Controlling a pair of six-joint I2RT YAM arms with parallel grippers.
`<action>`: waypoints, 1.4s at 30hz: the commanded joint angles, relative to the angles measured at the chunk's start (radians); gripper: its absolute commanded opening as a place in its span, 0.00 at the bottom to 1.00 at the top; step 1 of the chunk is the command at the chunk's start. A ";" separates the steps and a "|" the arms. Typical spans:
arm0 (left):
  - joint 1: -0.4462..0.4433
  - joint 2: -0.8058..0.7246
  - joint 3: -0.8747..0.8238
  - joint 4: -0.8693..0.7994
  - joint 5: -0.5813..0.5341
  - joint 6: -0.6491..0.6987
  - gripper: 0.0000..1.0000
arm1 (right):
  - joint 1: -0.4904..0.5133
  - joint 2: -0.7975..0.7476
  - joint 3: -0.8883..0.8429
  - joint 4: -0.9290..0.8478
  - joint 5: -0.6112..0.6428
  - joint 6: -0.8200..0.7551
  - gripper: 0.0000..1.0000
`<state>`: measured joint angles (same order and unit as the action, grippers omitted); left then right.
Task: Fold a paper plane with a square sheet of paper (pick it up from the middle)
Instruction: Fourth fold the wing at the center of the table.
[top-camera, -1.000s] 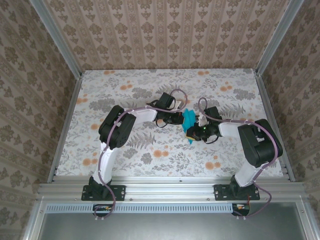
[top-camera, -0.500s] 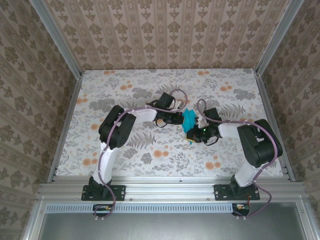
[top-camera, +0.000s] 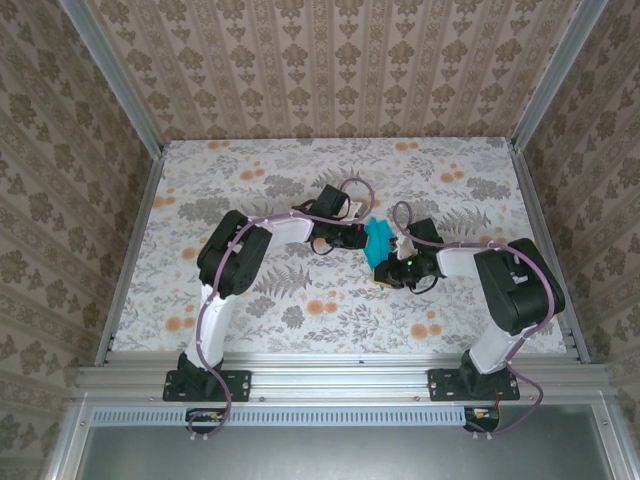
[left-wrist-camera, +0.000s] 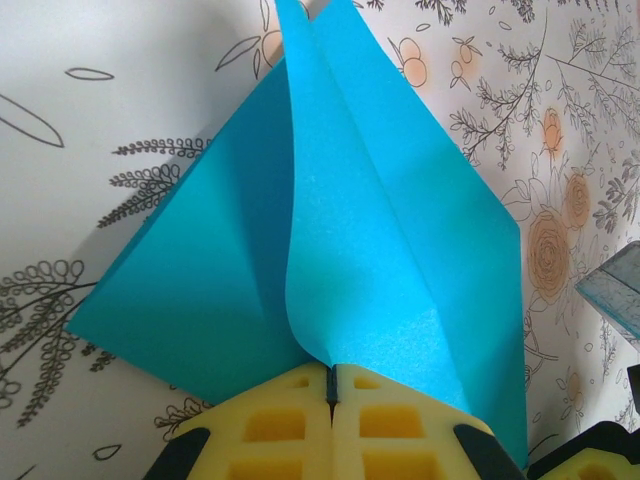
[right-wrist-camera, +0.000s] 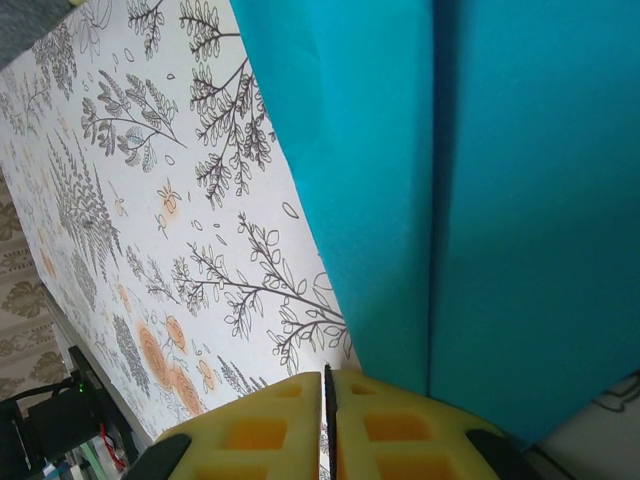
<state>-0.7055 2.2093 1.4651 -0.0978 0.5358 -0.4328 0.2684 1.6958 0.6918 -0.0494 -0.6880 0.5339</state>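
Observation:
My left gripper is pinching the flap's loose edge (left-wrist-camera: 294, 308) where it curls up, so it should open, lift clear and press the flap flat beside its crease (left-wrist-camera: 424, 280).
The teal-blue sheet of paper (top-camera: 378, 240), creased into a pointed shape with raised flaps, sits mid-table between my two grippers. My left gripper (top-camera: 364, 236) is shut on it. In the left wrist view a curled fold of the paper (left-wrist-camera: 400, 250) runs down into the seam of the closed yellow pads (left-wrist-camera: 330, 372). My right gripper (top-camera: 388, 272) sits at the paper's near end. Its yellow pads (right-wrist-camera: 328, 378) are shut to a thin slit, and the paper's (right-wrist-camera: 500, 200) lower edge passes just behind the right-hand pad. I cannot tell if any paper is nipped in that slit.
The floral tablecloth (top-camera: 250, 190) spreads out on all sides of the paper. Metal rails and patterned walls (top-camera: 330, 70) enclose the table. Both arms' cables loop above the wrists (top-camera: 352, 186). A corner of the other gripper shows at the left wrist view's right edge (left-wrist-camera: 612, 290).
The right wrist has shifted slightly toward the near side. The paper and the left gripper have stayed in place.

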 joint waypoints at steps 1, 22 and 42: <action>0.012 0.039 0.011 -0.062 -0.024 0.014 0.00 | 0.008 0.035 -0.038 -0.068 0.027 -0.020 0.13; 0.016 -0.025 0.096 -0.092 -0.014 0.004 0.20 | 0.008 0.053 -0.044 -0.082 0.065 -0.009 0.12; -0.019 -0.232 0.138 -0.280 -0.227 0.053 0.38 | 0.020 0.059 -0.048 -0.075 0.070 -0.005 0.11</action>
<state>-0.7033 2.0354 1.6070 -0.3408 0.3347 -0.3946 0.2691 1.7027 0.6868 -0.0372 -0.6884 0.5297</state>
